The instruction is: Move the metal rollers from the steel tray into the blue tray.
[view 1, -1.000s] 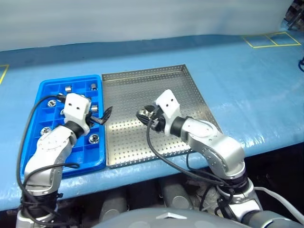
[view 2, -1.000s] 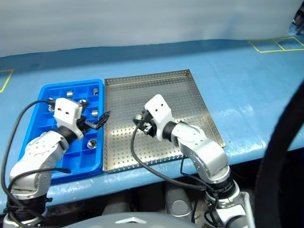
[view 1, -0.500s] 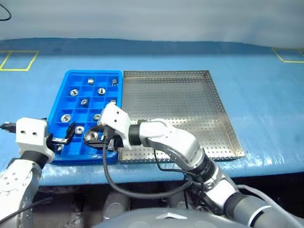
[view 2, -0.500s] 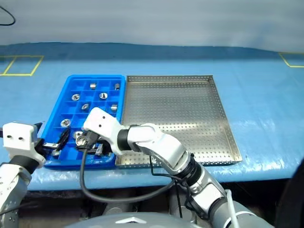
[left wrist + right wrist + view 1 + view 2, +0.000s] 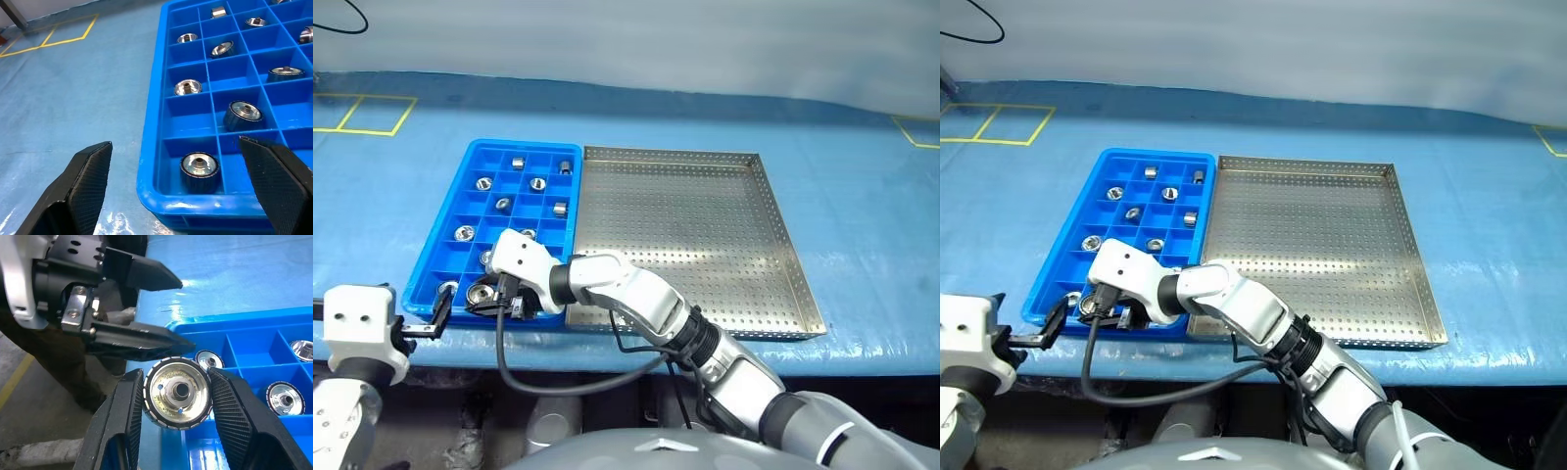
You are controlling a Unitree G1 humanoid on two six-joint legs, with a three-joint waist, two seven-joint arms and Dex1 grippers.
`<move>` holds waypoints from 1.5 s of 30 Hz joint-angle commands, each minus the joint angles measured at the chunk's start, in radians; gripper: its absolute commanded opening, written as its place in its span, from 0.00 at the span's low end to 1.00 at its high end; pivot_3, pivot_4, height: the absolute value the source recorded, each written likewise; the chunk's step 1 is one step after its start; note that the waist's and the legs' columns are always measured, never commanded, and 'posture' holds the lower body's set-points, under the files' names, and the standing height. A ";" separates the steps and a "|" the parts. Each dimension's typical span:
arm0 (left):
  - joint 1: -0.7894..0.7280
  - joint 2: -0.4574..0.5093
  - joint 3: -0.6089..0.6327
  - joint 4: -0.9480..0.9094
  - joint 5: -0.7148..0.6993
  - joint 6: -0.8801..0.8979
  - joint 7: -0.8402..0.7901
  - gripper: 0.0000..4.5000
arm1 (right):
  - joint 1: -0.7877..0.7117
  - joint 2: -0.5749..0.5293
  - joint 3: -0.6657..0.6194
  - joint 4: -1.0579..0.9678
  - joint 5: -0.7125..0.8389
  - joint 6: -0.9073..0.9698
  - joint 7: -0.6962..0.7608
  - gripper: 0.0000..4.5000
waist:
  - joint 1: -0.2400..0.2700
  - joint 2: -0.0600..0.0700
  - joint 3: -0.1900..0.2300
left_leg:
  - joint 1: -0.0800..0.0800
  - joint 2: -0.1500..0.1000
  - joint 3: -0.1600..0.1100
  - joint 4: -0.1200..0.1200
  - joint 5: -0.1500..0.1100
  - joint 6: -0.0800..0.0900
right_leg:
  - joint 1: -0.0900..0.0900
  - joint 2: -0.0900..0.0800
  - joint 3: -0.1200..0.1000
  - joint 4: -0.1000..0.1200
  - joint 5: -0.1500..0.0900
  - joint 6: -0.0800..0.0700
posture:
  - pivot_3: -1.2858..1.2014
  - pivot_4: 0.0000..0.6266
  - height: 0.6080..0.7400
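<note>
The held roller's flat end (image 5: 178, 392) is clear of the fingers, so the robot's right gripper should keep on toward the blue tray's empty front compartment (image 5: 208, 453) and let go of the roller inside.
The blue tray (image 5: 524, 144) lies left of the steel tray (image 5: 695, 225), whose perforated floor is bare. Several metal rollers (image 5: 482, 183) sit in the blue tray's compartments, seen close in the left wrist view (image 5: 199, 166). My right gripper (image 5: 494, 299) reaches across to the blue tray's near left corner and is shut on one roller (image 5: 178, 392), held flat face toward the wrist camera. My left gripper (image 5: 426, 323) stands open just off that same corner, its fingers (image 5: 83, 181) wide apart with nothing between them. It shows close behind the held roller in the right wrist view (image 5: 187, 316).
A blue cover spans the table. Yellow tape squares mark it at the far left (image 5: 377, 115) and far right (image 5: 920, 132). A black cable (image 5: 558, 377) hangs from my right wrist below the table's front edge.
The view has swung. My right gripper carried its roller from over the steel tray across to the blue tray's near left corner. My left gripper drew back from above the blue tray to beside it.
</note>
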 commanded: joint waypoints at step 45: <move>-0.370 0.069 -0.289 0.082 -0.014 -0.007 -0.015 1.00 | 0.087 -0.093 -0.378 -0.228 -0.106 -0.119 -0.150 0.81 | -0.006 0.002 0.001 | 0.000 -0.001 -0.009 0.000 0.002 -0.003 | 0.002 0.000 -0.006 0.000 -0.001 -0.001 | 0.54 0.24 1.00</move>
